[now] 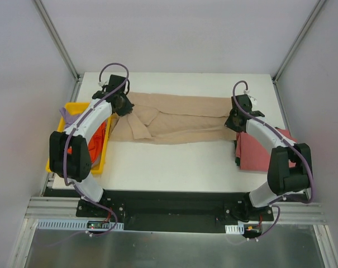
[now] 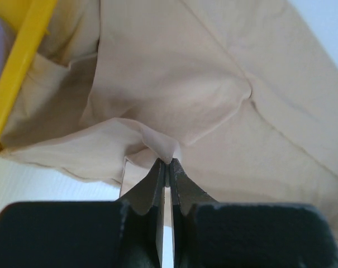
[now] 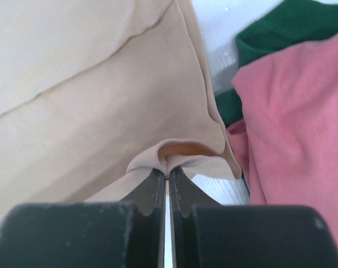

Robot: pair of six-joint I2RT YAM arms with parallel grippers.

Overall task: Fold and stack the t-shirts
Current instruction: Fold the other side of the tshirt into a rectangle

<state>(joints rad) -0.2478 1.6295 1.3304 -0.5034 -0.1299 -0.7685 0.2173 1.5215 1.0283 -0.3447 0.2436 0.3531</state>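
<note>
The robot's grippers are holding both ends of the tan t-shirt (image 1: pixel 133 115) and its far edge (image 1: pixel 137 94) lies clear, so the left gripper should keep going there and let go.
The tan t-shirt (image 1: pixel 177 118) lies spread across the far half of the table. My left gripper (image 1: pixel 119 101) is shut on a pinch of its left edge; the left wrist view shows the tan cloth (image 2: pixel 174 89) bunched at the closed tips (image 2: pixel 169 163). My right gripper (image 1: pixel 236 119) is shut on its right edge, where the tan cloth (image 3: pixel 101 100) folds into the tips (image 3: pixel 167 172). A dusty red t-shirt (image 1: pixel 257 152) lies flat at the right, beside my right gripper, and shows in the right wrist view (image 3: pixel 291 128). An orange shirt (image 1: pixel 96 142) and a lavender one (image 1: pixel 72 115) sit in the bin.
A yellow plastic bin (image 1: pixel 63 146) stands at the table's left edge, under my left arm; its rim shows in the left wrist view (image 2: pixel 18 72). A dark green cloth (image 3: pixel 280 28) lies beyond the red shirt. Enclosure posts stand at the back corners.
</note>
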